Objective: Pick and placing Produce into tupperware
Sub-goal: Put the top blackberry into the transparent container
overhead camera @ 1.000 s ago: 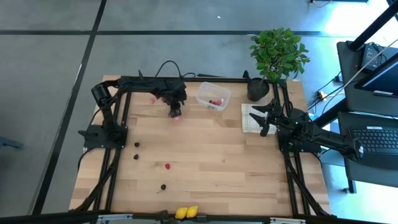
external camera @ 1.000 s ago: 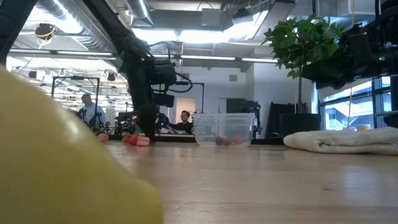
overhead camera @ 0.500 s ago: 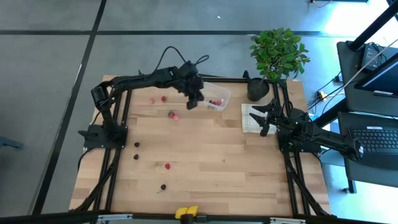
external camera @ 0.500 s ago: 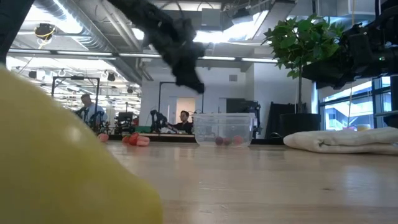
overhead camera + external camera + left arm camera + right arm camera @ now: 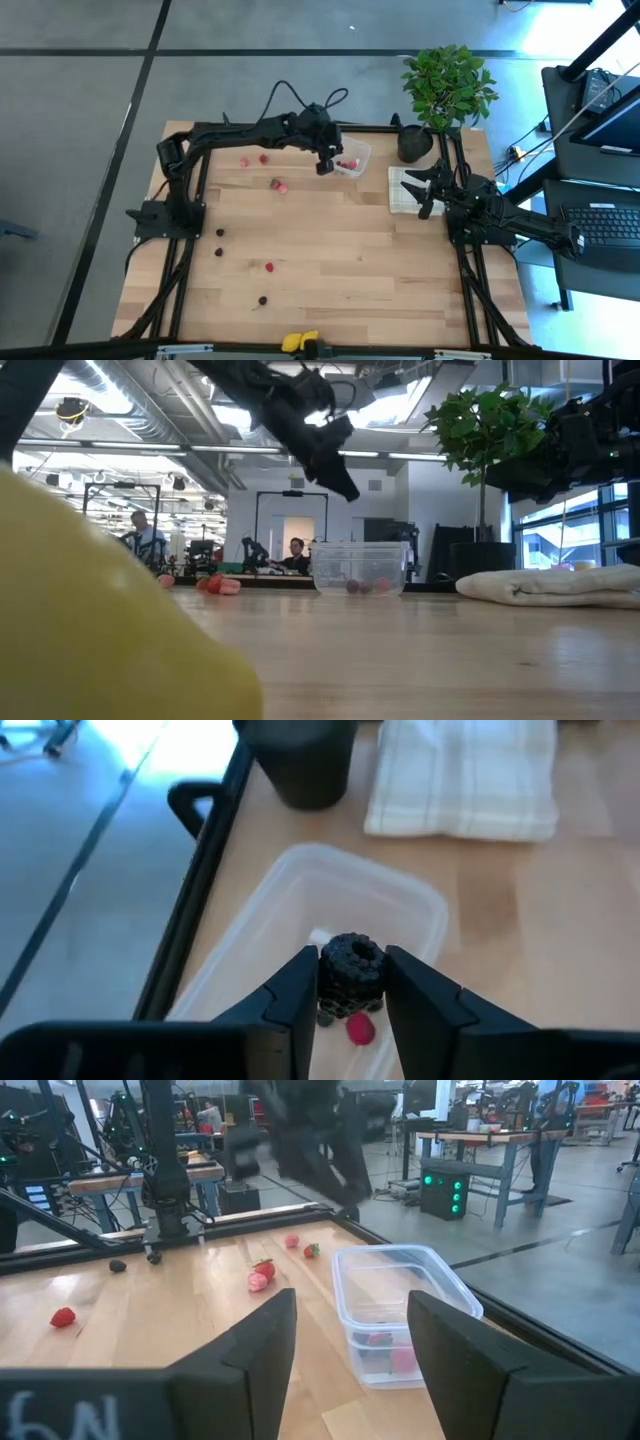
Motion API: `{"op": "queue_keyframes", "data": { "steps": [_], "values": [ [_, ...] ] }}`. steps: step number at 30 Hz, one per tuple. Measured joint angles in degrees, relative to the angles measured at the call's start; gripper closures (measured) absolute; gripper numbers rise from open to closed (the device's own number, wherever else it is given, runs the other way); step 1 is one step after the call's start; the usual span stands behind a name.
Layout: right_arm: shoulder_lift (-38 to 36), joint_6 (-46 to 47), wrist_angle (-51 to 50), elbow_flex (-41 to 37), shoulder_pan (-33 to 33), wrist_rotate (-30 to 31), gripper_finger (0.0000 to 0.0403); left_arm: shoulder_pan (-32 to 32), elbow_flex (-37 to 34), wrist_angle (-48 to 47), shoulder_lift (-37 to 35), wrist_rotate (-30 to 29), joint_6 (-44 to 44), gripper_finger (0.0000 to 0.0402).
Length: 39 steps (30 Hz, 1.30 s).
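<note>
I should tilt my left gripper's fingers down and lower the dark berry inside the box (image 5: 338, 573), because the gripper is slanted high over the tupperware's rim (image 5: 342, 545) with the berry.
My left gripper (image 5: 325, 160) hangs above the near-left rim of the clear tupperware (image 5: 346, 153), shut on a dark, knobbly round berry (image 5: 352, 963). The box stands on the table near the far edge, with red pieces (image 5: 360, 1030) on its floor. Loose produce lies on the wood: red berries (image 5: 277, 184) left of the box, dark ones (image 5: 219, 233) farther left, one red (image 5: 269, 267) and one dark (image 5: 262, 300) in the middle, and yellow pieces (image 5: 300, 341) at the near edge. My right gripper (image 5: 425, 190) waits open over the checked cloth (image 5: 401, 190). My left gripper pinches the dark berry (image 5: 352, 963) between its two fingers (image 5: 300, 985), one on each side of it. The fingers slant down from the table's left toward the box. The berry is lifted clear, over the open tupperware (image 5: 300, 890).
A black pot with a green plant (image 5: 447, 85) stands at the far right corner, right of the box. The folded cloth (image 5: 550, 585) lies to the box's right. A yellow piece (image 5: 100, 620) fills the low view's near left. People show in the room beyond.
My left gripper has risen from the table beside the red berries and swung toward the table's right, up to the tupperware, staying shut. The red berries have stayed on the wood.
</note>
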Motion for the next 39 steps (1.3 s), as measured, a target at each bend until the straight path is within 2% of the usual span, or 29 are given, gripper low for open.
{"op": "queue_keyframes", "data": {
  "steps": [9,20,25,30,39],
  "values": [
    [0.0,0.6,0.0,0.0,0.0,0.0,0.0208,2.2,0.0,-0.5,5.0,-0.8,-4.3,0.0304],
    [0.0,0.6,0.0,0.0,0.0,0.0,0.0208,2.9,1.4,-3.1,5.4,-1.1,-7.2,0.0316],
    [0.0,0.6,0.0,0.0,0.0,0.0,0.0208,2.7,5.8,-8.2,5.4,-3.7,-7.6,0.0307],
    [0.0,0.6,0.0,0.0,0.0,0.0,0.0208,2.8,11.5,-13.9,6.2,-4.5,-9.0,0.0314],
    [0.0,0.7,0.0,0.0,0.0,0.0,0.0208,1.9,25.7,-28.7,14.9,-4.6,-8.5,0.0303]
  ]
}}
